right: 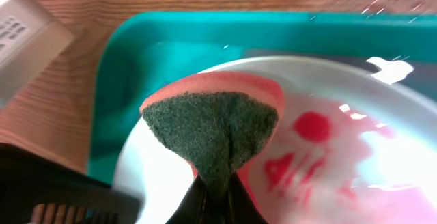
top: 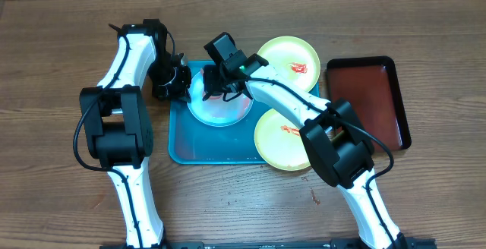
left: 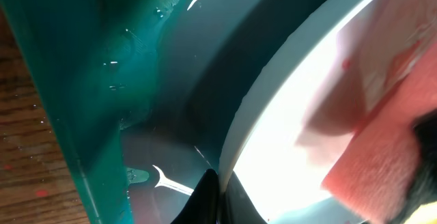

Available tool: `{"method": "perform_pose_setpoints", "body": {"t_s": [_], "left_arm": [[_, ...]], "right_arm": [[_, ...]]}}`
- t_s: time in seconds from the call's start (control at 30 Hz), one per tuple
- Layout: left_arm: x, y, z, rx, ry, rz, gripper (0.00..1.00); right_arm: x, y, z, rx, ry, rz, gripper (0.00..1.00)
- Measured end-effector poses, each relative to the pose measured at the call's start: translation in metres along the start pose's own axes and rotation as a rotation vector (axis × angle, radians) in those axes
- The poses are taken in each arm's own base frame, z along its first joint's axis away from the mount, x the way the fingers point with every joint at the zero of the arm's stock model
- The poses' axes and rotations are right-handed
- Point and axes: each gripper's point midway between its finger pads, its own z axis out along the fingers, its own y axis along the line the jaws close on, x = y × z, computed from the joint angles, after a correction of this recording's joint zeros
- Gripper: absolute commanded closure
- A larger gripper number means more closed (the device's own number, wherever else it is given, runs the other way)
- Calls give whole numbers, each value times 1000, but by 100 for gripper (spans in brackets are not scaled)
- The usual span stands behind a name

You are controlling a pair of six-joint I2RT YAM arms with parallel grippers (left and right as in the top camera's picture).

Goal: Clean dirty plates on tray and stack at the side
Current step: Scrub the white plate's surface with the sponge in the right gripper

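Observation:
I should use my right gripper to sweep the sponge back over the red sauce further in, because the sponge is at the plate's rim (right: pixel 140 134) near my left gripper.
The pale light-blue plate (top: pixel 220 111) lies on the turquoise tray (top: pixel 205 146), smeared with red sauce (right: pixel 311 128). My left gripper (top: pixel 181 82) is shut on the plate's left rim (left: pixel 235 142); its jaws pinch the edge at the bottom of the left wrist view. My right gripper (top: pixel 222 78) is shut on a sponge (right: pixel 215 121), pink with a green scouring face, and holds it just above the plate. Two pale yellow-green plates with red smears sit to the right: one (top: pixel 288 59) at the tray's far right corner, one (top: pixel 279 139) over its right edge.
A dark red-brown tray (top: pixel 368 101) with a black rim lies at the right on the wooden table (top: pixel 61 52). The two arms reach close together over the turquoise tray's far left part. The left arm's grey housing (right: pixel 27 26) shows beside the tray.

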Motion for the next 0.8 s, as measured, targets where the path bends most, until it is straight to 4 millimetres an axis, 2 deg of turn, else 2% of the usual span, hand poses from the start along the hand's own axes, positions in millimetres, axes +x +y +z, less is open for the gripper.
{"method": "perform_pose_setpoints", "body": {"t_s": [0.17,0.33,0.63,0.8], "left_arm": [[0,0,0,0,0,0,96],[0,0,0,0,0,0,96],[0,0,0,0,0,0,96],[0,0,0,0,0,0,96]], "right_arm": [[0,-9,0,59,-13,-107,96],[10,-16,-2,125,17,-200,96],[11,2,-13,91,48,-267,96],[22,2,-4,66,94,-287,96]]}}
